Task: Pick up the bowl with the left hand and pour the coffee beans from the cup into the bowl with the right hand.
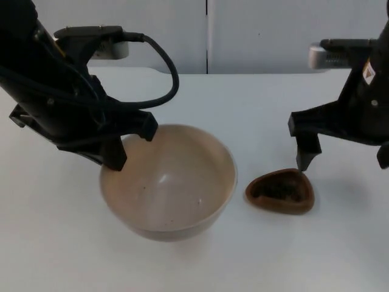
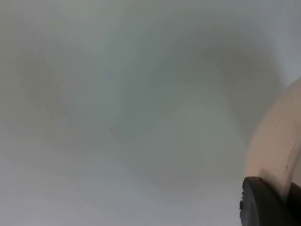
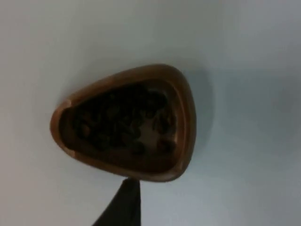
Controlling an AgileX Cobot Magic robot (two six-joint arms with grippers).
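My gripper is to pour from the brown cup, which narrows to a notched tip [image 3: 63, 126], so the coffee beans [image 1: 282, 190] will bunch up there and a few will stay behind.
A large cream bowl [image 1: 170, 182] stands on the white table, holding nothing but a few dark specks. My left gripper [image 1: 132, 145] is at its back left rim, fingers together. The left wrist view has the bowl's wall [image 2: 277, 150] beside a black fingertip [image 2: 263, 202]. To the bowl's right sits a small brown three-cornered cup [image 1: 281, 191] with coffee beans in it. My right gripper [image 1: 343, 158] hangs open just behind and to the right of it. The cup [image 3: 186, 117] lies under the right wrist camera, dark beans [image 3: 122, 122] inside.
The white table [image 1: 255, 109] ends at the grey partition wall [image 1: 273, 30] behind both arms. Bare table lies in front of the bowl and the cup.
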